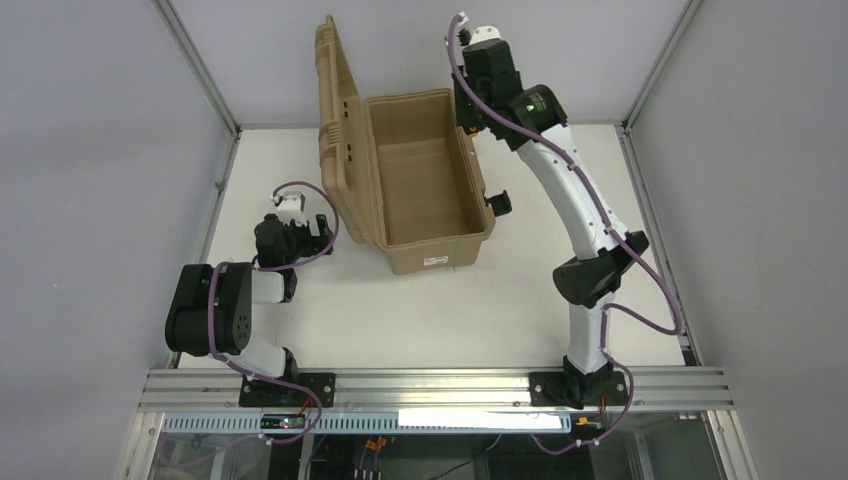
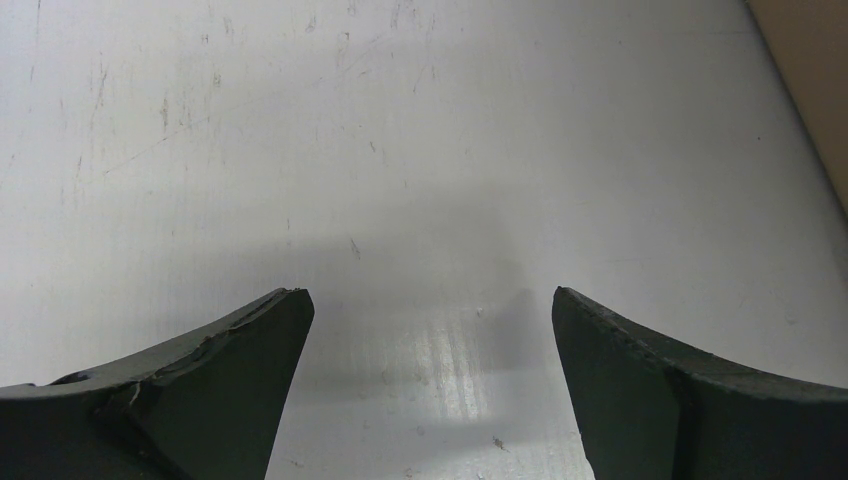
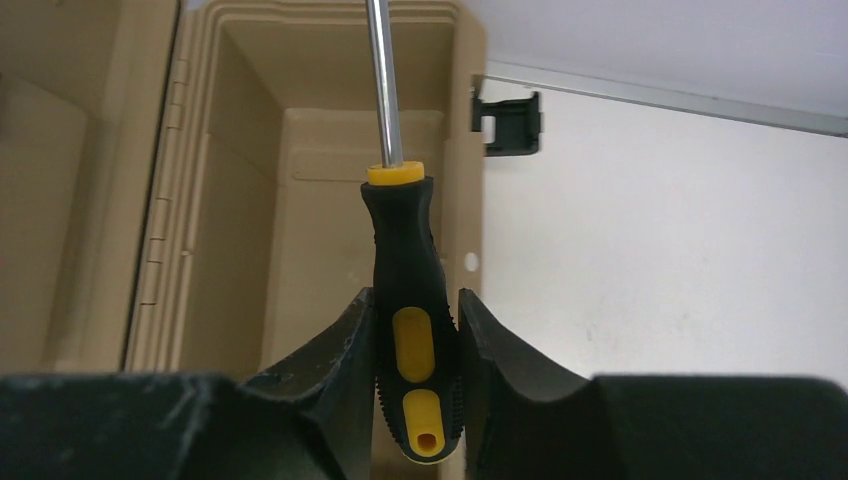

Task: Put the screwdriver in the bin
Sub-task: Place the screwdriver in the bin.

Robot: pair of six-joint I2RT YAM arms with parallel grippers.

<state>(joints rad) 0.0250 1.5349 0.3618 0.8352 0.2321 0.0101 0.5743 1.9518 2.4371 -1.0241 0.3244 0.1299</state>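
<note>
My right gripper keeps moving the screwdriver down until it gets close to the bin's bottom (image 1: 425, 190), because the screwdriver's shaft (image 3: 385, 90) lines up with the length of the open bin.
The tan bin (image 1: 425, 180) stands open at the back middle of the table, its ribbed lid (image 1: 335, 120) upright on the left. Its inside shows bare in the right wrist view (image 3: 330, 200). My right gripper (image 3: 416, 310) is shut on the screwdriver (image 3: 408, 300), gripping the black-and-yellow handle, with the metal shaft (image 3: 382, 80) pointing out over the bin's opening. In the top view the right gripper (image 1: 468, 112) hangs at the bin's far right rim; the screwdriver is hidden there. My left gripper (image 2: 430, 300) is open and empty over bare table, left of the bin (image 1: 315, 228).
Black latches (image 1: 500, 204) stick out of the bin's right wall, one seen in the right wrist view (image 3: 512, 122). The bin's tan edge shows at the right of the left wrist view (image 2: 815, 90). Metal frame posts and grey walls border the white table (image 1: 450, 310).
</note>
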